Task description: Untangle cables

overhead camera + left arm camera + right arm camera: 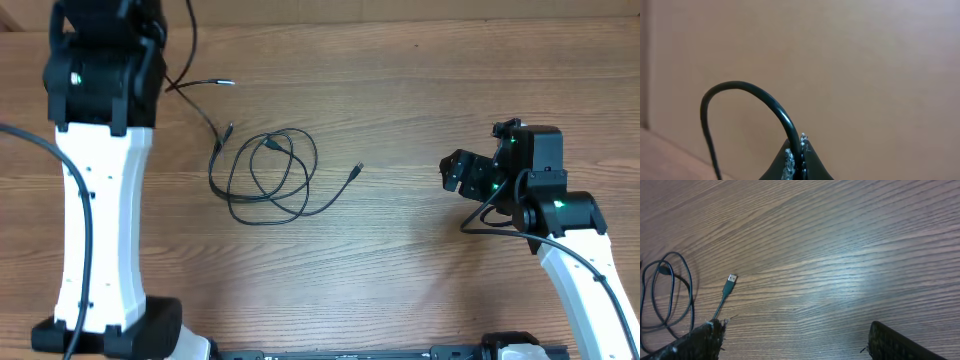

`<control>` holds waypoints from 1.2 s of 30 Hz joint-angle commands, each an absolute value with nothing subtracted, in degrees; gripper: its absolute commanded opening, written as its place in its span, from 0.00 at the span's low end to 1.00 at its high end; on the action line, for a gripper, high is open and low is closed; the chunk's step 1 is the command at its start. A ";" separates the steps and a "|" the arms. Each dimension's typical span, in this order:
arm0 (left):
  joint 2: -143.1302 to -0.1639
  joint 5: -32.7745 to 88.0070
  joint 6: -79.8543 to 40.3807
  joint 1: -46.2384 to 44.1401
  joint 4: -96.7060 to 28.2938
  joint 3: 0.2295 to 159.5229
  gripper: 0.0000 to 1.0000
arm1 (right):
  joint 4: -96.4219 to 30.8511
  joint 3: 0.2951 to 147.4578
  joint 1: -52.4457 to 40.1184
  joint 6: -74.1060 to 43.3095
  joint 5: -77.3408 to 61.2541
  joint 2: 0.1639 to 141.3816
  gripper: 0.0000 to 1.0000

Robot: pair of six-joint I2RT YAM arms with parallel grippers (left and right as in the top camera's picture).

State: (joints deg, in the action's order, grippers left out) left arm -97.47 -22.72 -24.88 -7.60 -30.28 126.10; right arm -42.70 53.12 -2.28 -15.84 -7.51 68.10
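Note:
My left gripper should go on toward the open far corner [22,80] and let go of the cable there, because the black cable's plug end [224,82] is clear of the looped cables.
The cables [268,176] lie as thin black loops on the wooden table, mid-left in the overhead view. One plug end [357,169] points right, and two more plug ends [226,83] lie toward the back left. My left gripper [799,152] is shut on a black cable [747,90] that arcs up and left from its jaws. In the overhead view this gripper is out of sight past the top edge. My right gripper [462,170] is open and empty, right of the loops. In the right wrist view its jaws [795,335] are apart, with the plug end [731,280] and loops [667,295] at left.
The left arm's white body [95,210] stands along the table's left side. The right arm [570,240] reaches in from the lower right. A thin strand [187,40] runs from the back-left plugs up toward the far edge.

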 commanded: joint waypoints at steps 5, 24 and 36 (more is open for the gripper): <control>-104.03 -22.39 -32.88 1.61 -32.86 126.80 0.04 | -43.24 52.84 -2.20 -15.88 -7.77 68.18 0.91; -117.89 -22.35 -34.96 23.16 -44.18 126.80 0.09 | -43.27 52.84 -2.20 -15.90 -7.79 68.18 0.91; -120.86 -9.56 -34.92 30.96 -46.89 126.67 1.00 | -43.24 52.84 -2.20 -15.88 -7.79 68.18 0.91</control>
